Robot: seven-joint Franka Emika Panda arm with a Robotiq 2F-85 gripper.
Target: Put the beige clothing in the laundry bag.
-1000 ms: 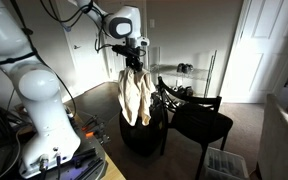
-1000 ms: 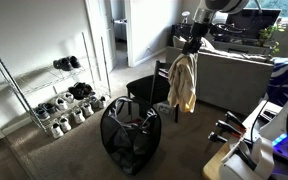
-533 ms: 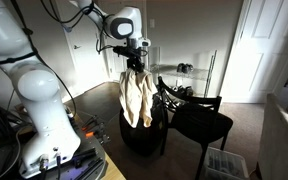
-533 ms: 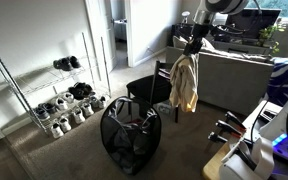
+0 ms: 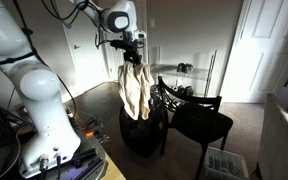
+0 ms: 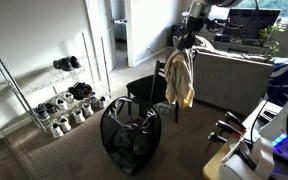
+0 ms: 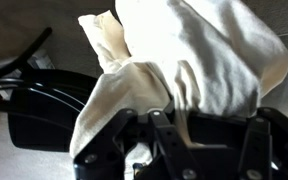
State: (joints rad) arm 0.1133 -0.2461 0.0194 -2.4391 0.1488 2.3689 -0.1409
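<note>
My gripper is carrying the beige clothing (image 6: pixel 181 80), which hangs by its top, and the laundry bag's opening (image 6: pixel 132 118) is open. It should keep carrying the clothing until it hangs over that opening.
The beige clothing (image 5: pixel 135 88) hangs limp from my gripper (image 5: pixel 132 56), which is shut on its top. It also shows in an exterior view (image 6: pixel 180 78), hanging from the gripper (image 6: pixel 183 42) beside the black chair (image 6: pixel 149 92). The laundry bag (image 6: pixel 130 134), a round black mesh hamper, stands on the carpet below and to the side of the clothing. In an exterior view the bag (image 5: pixel 141 135) sits behind the hanging cloth. In the wrist view the clothing (image 7: pixel 194 60) bunches between the fingers (image 7: pixel 159 130), with the chair seat (image 7: pixel 54 105) to the left.
A black chair (image 5: pixel 199 122) stands next to the bag. A wire shoe rack (image 6: pixel 54 95) lines the wall. A grey sofa (image 6: pixel 239 80) is behind the arm. A white robot base (image 5: pixel 39 110) and a desk edge (image 6: pixel 234 155) are nearby.
The gripper has risen a little and moved sideways, carrying the clothing higher with it.
</note>
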